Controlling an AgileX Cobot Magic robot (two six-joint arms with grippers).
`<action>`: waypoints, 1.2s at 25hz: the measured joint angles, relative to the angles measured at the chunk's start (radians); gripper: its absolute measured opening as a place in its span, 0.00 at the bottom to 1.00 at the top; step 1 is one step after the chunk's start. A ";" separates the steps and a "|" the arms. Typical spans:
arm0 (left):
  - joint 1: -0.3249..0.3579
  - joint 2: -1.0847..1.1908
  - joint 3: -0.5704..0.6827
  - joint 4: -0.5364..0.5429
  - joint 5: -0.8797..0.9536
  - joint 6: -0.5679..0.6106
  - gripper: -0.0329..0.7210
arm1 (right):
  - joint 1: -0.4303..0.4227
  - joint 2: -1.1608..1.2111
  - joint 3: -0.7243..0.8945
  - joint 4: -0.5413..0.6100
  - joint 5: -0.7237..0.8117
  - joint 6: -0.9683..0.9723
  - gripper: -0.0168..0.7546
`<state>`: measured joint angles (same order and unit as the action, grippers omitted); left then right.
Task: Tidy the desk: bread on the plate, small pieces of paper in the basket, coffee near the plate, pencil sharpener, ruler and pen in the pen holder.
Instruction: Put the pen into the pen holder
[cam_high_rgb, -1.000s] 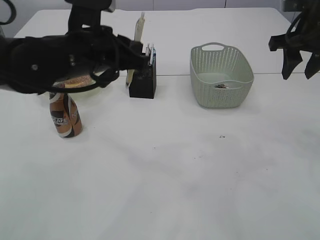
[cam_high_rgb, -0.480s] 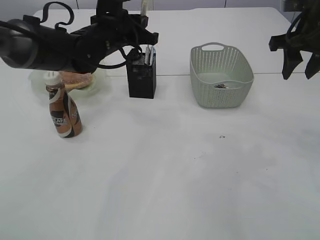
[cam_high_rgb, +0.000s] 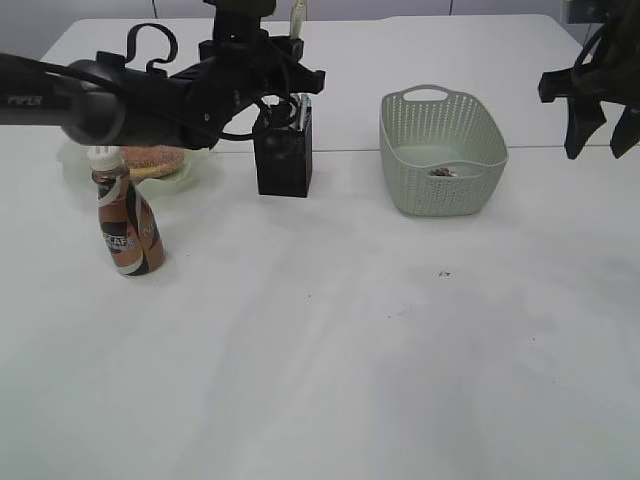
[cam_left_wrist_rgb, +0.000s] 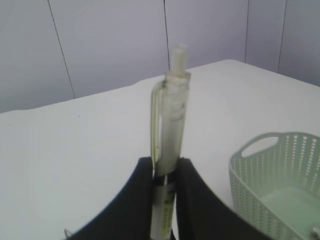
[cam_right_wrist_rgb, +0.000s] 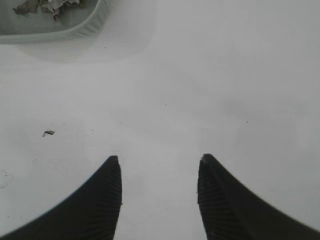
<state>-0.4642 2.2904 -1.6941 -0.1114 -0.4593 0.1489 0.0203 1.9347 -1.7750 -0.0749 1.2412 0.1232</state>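
Note:
The pen (cam_high_rgb: 298, 18) stands upright above the black pen holder (cam_high_rgb: 285, 168), so the robot's left gripper should go on lowering the pen until the pen's lower end is inside, then let go.
My left gripper (cam_left_wrist_rgb: 165, 165) is shut on a pale yellow-green pen (cam_left_wrist_rgb: 170, 120) and holds it upright; in the exterior view the pen's top (cam_high_rgb: 296, 12) sticks up above the arm, over the black pen holder (cam_high_rgb: 283, 155). The holder has other items standing in it. Bread (cam_high_rgb: 152, 158) lies on the pale green plate (cam_high_rgb: 201, 170). The coffee bottle (cam_high_rgb: 126, 222) stands in front of the plate. The mint basket (cam_high_rgb: 441, 150) holds small paper pieces (cam_high_rgb: 443, 172). My right gripper (cam_right_wrist_rgb: 159, 160) is open and empty above the table; it hangs at the exterior view's right edge (cam_high_rgb: 598, 95).
A small scrap (cam_right_wrist_rgb: 48, 133) lies on the table, also seen as a speck in the exterior view (cam_high_rgb: 444, 273). The basket's corner with paper shows at the top left of the right wrist view (cam_right_wrist_rgb: 55, 17).
My left arm has swung back with the pen, from in front of the plate and holder to above the holder. The right arm has not moved.

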 joint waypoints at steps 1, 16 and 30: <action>0.002 0.012 -0.012 0.000 0.000 -0.004 0.14 | 0.000 0.000 0.000 0.000 0.000 0.000 0.50; 0.038 0.121 -0.095 0.000 0.024 -0.048 0.14 | 0.000 0.000 0.000 -0.006 0.000 0.000 0.50; 0.038 0.126 -0.095 0.000 0.083 -0.065 0.16 | 0.000 0.000 0.000 -0.006 0.000 0.000 0.50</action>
<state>-0.4267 2.4163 -1.7891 -0.1114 -0.3759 0.0840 0.0203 1.9347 -1.7750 -0.0806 1.2412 0.1232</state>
